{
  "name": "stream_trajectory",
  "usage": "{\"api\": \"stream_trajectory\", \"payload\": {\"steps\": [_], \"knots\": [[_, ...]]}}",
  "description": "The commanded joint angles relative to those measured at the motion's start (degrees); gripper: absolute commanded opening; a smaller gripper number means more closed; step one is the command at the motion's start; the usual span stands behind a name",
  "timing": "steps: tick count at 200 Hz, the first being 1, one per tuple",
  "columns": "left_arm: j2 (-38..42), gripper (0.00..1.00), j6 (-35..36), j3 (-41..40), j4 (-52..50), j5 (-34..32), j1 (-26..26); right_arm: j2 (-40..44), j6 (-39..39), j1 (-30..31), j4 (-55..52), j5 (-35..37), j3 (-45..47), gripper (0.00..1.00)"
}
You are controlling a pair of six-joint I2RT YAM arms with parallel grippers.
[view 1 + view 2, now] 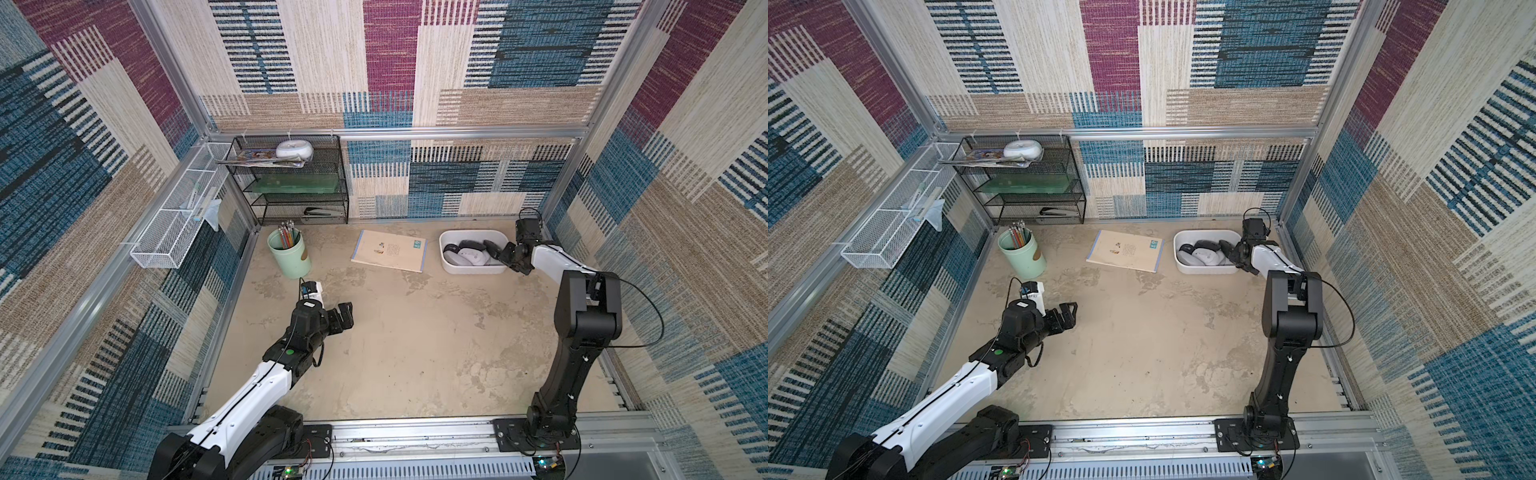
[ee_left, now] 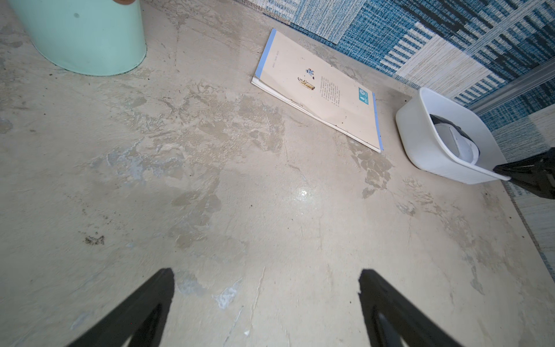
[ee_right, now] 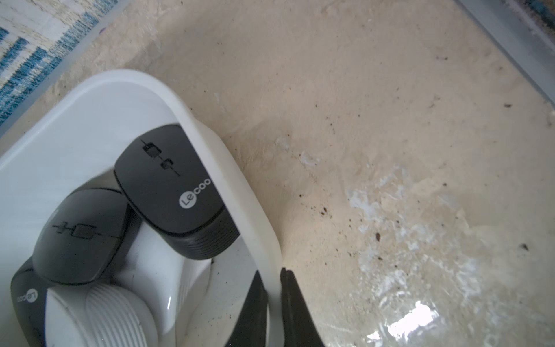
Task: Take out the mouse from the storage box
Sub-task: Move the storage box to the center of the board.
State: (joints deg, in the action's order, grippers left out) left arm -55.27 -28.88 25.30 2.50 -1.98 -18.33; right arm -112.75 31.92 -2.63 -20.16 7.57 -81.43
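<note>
The storage box's end [image 3: 259, 234] is held tight between my right gripper's fingers, clear of the mice. My right gripper should keep pulling the white storage box to the open middle floor [image 1: 420, 310] and then let go.
The white storage box [image 1: 457, 270] [image 1: 1200, 269] sits at the back right of the floor, with several mice [image 1: 471, 253] in it. The right wrist view shows three black mice [image 3: 171, 180] [image 3: 78, 234] lying among white ones [image 3: 114, 315]. My right gripper [image 3: 271, 273] [image 1: 505, 254] is shut on the box's right end wall [image 3: 210, 141], one finger inside and one outside. It touches no mouse. My left gripper [image 2: 265, 279] [image 1: 347, 316] hangs open over bare floor at the left, holding nothing.
A tan booklet [image 1: 390, 250] lies just left of the box. A mint pencil cup [image 1: 289, 257] stands at the back left. Behind it is a black mesh rack [image 1: 291, 183], with a white wire basket [image 1: 174, 232] on the left wall.
</note>
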Motion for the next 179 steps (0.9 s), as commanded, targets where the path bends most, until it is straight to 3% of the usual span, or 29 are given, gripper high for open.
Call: {"api": "stream_trajectory", "payload": {"steps": [1,95,157,179], "knots": [[-0.34,1.00,0.57,0.62,1.72,-0.62,-0.04,3.43,-0.64,0.08,0.21,-1.78,3.32,0.07],[-1.65,1.00,-0.69,1.32,1.10,0.35,-0.03,25.73,2.81,2.54,6.99,-11.57,29.78,0.03],[-3.24,1.00,-1.67,1.94,1.18,3.01,-0.04,34.51,12.08,13.44,11.44,-10.62,38.76,0.04],[-4.63,1.00,-2.37,2.40,1.17,3.80,-0.04,36.04,19.48,19.34,14.78,-7.48,42.60,0.03]]}}
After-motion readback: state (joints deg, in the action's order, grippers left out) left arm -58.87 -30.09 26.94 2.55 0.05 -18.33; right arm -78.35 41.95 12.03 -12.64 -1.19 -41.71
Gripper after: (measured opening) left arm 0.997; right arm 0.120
